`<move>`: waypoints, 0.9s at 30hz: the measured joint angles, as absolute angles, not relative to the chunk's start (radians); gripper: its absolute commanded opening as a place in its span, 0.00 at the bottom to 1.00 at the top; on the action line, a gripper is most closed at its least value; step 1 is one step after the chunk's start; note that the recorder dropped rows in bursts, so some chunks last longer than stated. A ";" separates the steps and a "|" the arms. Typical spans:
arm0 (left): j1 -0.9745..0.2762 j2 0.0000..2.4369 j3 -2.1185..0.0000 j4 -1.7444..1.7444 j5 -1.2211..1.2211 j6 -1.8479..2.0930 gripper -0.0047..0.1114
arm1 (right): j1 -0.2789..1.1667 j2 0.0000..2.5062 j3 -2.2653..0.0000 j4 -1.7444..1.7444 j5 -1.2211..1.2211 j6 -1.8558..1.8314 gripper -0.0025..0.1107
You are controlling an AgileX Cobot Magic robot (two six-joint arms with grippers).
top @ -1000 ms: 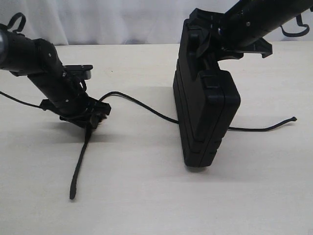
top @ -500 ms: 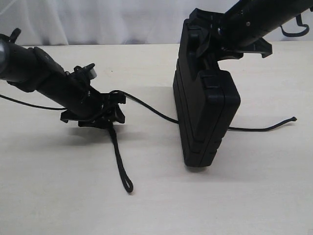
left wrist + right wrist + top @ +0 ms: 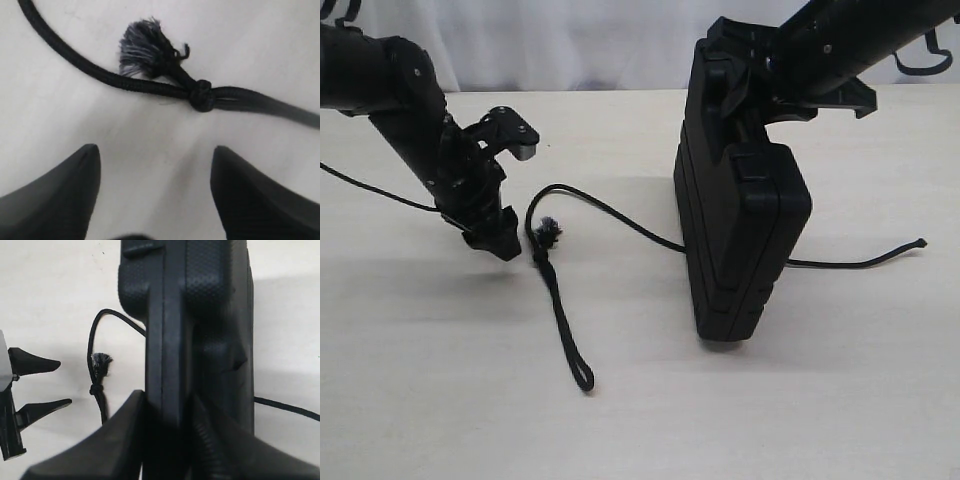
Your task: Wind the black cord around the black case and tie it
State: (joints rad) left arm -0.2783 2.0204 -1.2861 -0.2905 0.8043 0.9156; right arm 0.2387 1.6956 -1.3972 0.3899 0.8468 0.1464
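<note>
The cord's looped end (image 3: pixel 582 379) faces away from the black case, so I should grab the frayed knot (image 3: pixel 540 254) with my left gripper, turn the loop toward the case and lift it.
The black case (image 3: pixel 740 230) stands on edge on the table, tilted a little, with my right gripper (image 3: pixel 745 85) shut on its upper handle part; the right wrist view shows the fingers clamped on the case (image 3: pixel 200 315). The black cord (image 3: pixel 610 215) lies on the table and runs from a looped end (image 3: pixel 582 380), past a frayed knot (image 3: pixel 545 232), to the case's base. It reappears on the far side and ends at a tip (image 3: pixel 920 243). My left gripper (image 3: pixel 500 245) hovers open and empty just left of the knot (image 3: pixel 201 95).
Pale wooden table (image 3: pixel 640 420) with a white curtain (image 3: pixel 570 40) behind it. A thin robot cable (image 3: pixel 370 190) trails from the left arm across the table. My left gripper's open fingers (image 3: pixel 47 365) show in the right wrist view beside the cord (image 3: pixel 95 375).
My left gripper has opened and let go of the cord, then drawn back up and to the left. The cord's looped end swung rightward and now lies on the table. The right arm has not moved.
</note>
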 measured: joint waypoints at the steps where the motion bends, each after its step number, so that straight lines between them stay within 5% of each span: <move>1: -0.280 2.016 -1.286 -0.290 0.807 1.001 0.55 | 0.239 1.696 -1.397 0.390 0.847 0.146 0.06; 10: -0.359 2.014 -1.275 -0.260 0.759 1.822 0.55 | 0.239 1.696 -1.397 0.390 0.847 0.146 0.06; 22: -0.384 2.090 -1.275 -0.241 0.629 1.912 0.54 | 0.239 1.696 -1.397 0.390 0.847 0.146 0.06; 27: -0.384 2.096 -1.275 -0.267 0.610 1.914 0.39 | 0.239 1.696 -1.397 0.390 0.847 0.146 0.06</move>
State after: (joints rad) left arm -0.3842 2.0957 -1.2754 -0.2670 0.6104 1.9140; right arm 0.2387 1.6956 -1.3972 0.3899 0.8468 0.1464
